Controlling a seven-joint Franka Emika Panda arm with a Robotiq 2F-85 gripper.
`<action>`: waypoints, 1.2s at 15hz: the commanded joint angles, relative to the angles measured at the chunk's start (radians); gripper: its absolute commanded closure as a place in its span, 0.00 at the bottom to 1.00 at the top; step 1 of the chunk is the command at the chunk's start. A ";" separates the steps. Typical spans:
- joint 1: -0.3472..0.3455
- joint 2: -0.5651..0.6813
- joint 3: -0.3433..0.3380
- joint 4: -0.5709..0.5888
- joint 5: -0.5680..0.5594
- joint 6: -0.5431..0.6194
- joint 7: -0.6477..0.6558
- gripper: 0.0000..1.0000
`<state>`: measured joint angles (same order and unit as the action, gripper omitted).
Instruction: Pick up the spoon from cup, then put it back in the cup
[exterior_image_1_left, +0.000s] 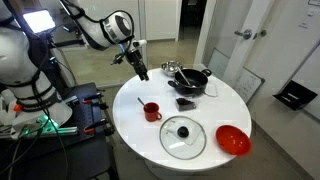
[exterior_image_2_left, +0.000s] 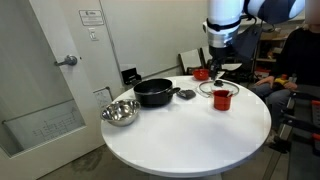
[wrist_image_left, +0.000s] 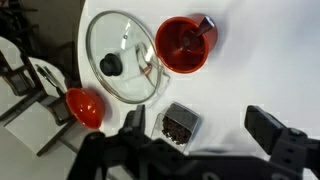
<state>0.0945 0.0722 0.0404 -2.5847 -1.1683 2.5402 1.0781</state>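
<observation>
The robot's open gripper points toward the clear container, so it should swing back to the side of the cup where the spoon's handle leans out before it goes down.
The cup, a small red mug, stands on the round white table; it also shows in both exterior views. A thin metal spoon leans inside it, its handle clear in the wrist view. My gripper is open and empty, well above the table. In the exterior views it hangs above and away from the mug. Below the jaws lies a small clear container of dark bits.
A glass lid lies beside the mug. A shallow red bowl sits near the table edge. A black pot and a metal bowl stand on the far part of the table.
</observation>
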 joint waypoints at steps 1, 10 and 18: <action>-0.011 -0.009 -0.007 -0.021 -0.042 0.036 0.003 0.00; 0.001 -0.047 0.004 -0.018 -0.214 0.056 0.050 0.00; -0.044 -0.103 -0.043 -0.036 -0.797 0.402 0.351 0.00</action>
<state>0.0751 -0.0041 0.0225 -2.6028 -1.8068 2.8176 1.3473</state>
